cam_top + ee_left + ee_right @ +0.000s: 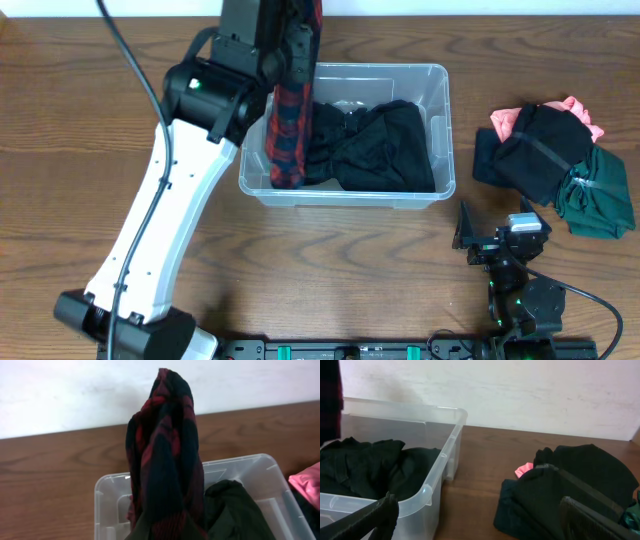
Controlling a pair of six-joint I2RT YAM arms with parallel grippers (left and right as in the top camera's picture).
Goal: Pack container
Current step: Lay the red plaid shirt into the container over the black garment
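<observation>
The plaid garment's lower end (287, 168) is inside the container, so my left gripper should keep moving the top over the black clothes (385, 145) and let go of it there.
The container (445, 130), a clear plastic bin, stands at mid-table with black clothes (380, 145) lying in its middle and right part. A red-and-black plaid garment (288, 120) hangs over the bin's left end, its lower end inside. My left gripper (287, 38) is shut on the garment's top; in the left wrist view the plaid garment (165, 460) covers the fingers, with the container (260, 467) below. My right gripper (497, 224) rests low near the front right, open and holding nothing. In its own view the right gripper (480, 525) faces the gap between the container (445, 467) and the clothes pile.
A pile of folded clothes (555, 165) lies at the right: black on top, pink (575, 110) behind, dark green (600, 195) at the right. The black pile (570, 490) is close in front of the right fingers. The left arm's white link (160, 220) slants across the table's left.
</observation>
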